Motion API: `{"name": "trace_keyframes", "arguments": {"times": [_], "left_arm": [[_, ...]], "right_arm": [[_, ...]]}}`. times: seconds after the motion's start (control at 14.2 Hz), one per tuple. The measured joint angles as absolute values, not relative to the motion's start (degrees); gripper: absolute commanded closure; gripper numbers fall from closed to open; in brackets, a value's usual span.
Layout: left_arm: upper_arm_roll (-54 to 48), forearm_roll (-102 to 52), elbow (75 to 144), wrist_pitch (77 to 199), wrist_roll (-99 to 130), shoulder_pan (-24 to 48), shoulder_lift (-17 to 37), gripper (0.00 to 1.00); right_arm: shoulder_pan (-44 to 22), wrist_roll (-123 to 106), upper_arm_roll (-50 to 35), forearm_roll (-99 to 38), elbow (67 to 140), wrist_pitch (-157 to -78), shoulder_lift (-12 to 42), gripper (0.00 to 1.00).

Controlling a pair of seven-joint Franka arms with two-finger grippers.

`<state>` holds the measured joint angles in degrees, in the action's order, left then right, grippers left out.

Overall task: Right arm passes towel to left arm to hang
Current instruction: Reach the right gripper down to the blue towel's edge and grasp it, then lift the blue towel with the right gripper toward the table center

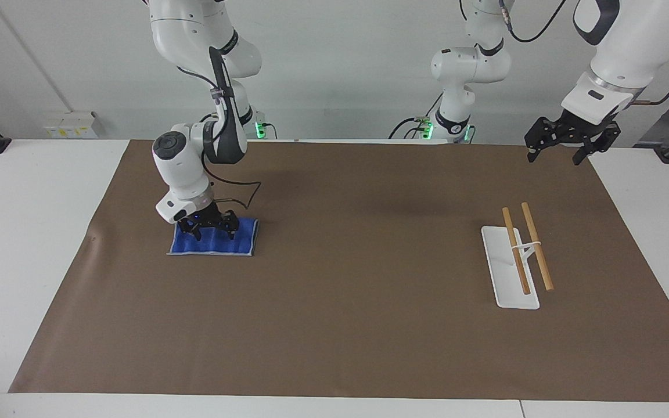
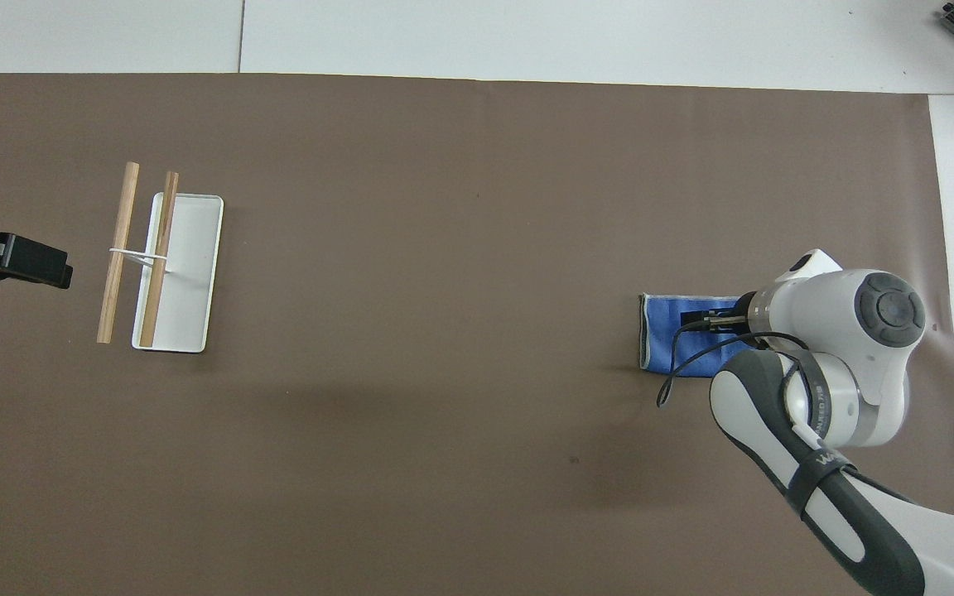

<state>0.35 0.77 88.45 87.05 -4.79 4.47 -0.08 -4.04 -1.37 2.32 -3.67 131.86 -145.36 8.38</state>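
The blue towel (image 2: 664, 343) is thin and lies flat against the brown mat (image 2: 643, 334), so its free corners will hang down when the robot raises it by one edge.
The blue towel (image 1: 213, 244) lies flat and folded on the brown mat toward the right arm's end of the table; in the overhead view the towel (image 2: 666, 339) is partly hidden under the right arm. My right gripper (image 1: 214, 234) is down at the towel's middle, its fingers spread apart and touching the cloth; it also shows in the overhead view (image 2: 705, 321). My left gripper (image 1: 555, 152) waits open in the air over the mat's edge at the left arm's end, and its tip shows in the overhead view (image 2: 38, 266).
A white-based rack (image 1: 509, 273) with two wooden rods (image 1: 536, 245) stands on the mat toward the left arm's end; it shows in the overhead view (image 2: 183, 273) too. The brown mat (image 1: 358, 278) covers most of the white table.
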Motion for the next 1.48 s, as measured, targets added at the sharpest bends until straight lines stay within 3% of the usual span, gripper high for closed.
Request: {"name": "trace_keyframes", "arguments": {"times": [1.27, 1.48], "left_arm": [[0.3, 0.8, 88.5, 87.0, -4.8, 4.5, -0.1, 0.00], [0.3, 0.8, 88.5, 87.0, -4.8, 4.5, -0.1, 0.00]], "right_arm": [[-4.0, -1.4, 2.2, -3.7, 133.7, -144.1, 8.4, 0.00], [-4.0, -1.4, 2.3, -3.6, 134.0, -144.1, 8.1, 0.48]]}}
